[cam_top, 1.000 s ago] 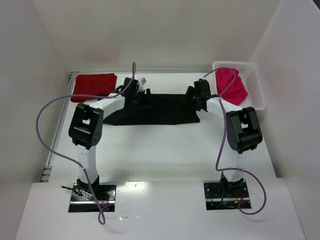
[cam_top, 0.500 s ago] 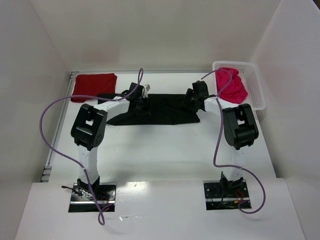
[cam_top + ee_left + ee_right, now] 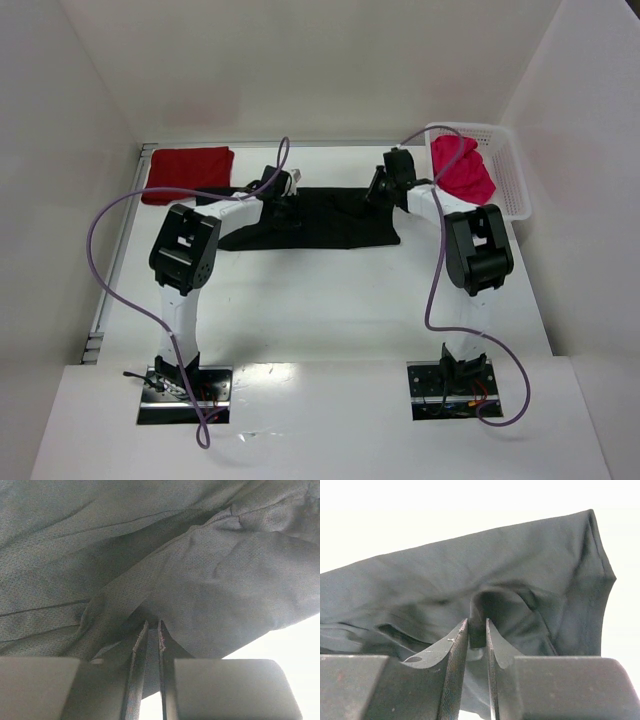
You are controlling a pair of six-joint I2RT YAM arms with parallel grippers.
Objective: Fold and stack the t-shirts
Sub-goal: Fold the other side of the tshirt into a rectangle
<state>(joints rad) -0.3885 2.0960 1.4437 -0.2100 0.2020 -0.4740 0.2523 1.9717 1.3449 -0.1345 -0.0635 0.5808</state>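
Observation:
I can see folds bunched along the black t-shirt's middle (image 3: 345,206), so my left gripper should keep the t-shirt still while my right gripper pulls those folds (image 3: 402,634) straight.
The black t-shirt (image 3: 335,222) lies spread across the middle of the table. My left gripper (image 3: 284,194) is near its middle and my right gripper (image 3: 384,188) at its far right part. In the left wrist view the left gripper (image 3: 153,628) is shut on a pinch of the black t-shirt (image 3: 225,580). The right wrist view shows the right gripper (image 3: 477,630) shut on a raised fold of the black t-shirt (image 3: 470,570). A folded dark red t-shirt (image 3: 187,172) lies at the far left. A pink-red t-shirt (image 3: 463,172) sits bunched in the basket.
The white mesh basket (image 3: 512,175) stands at the far right against the wall. White walls close in the table on the left, back and right. Purple cables loop from both arms over the near half of the table.
Both grippers have closed from wide open onto the black t-shirt. The right gripper has shifted toward the back, and the left forearm has swung slightly right.

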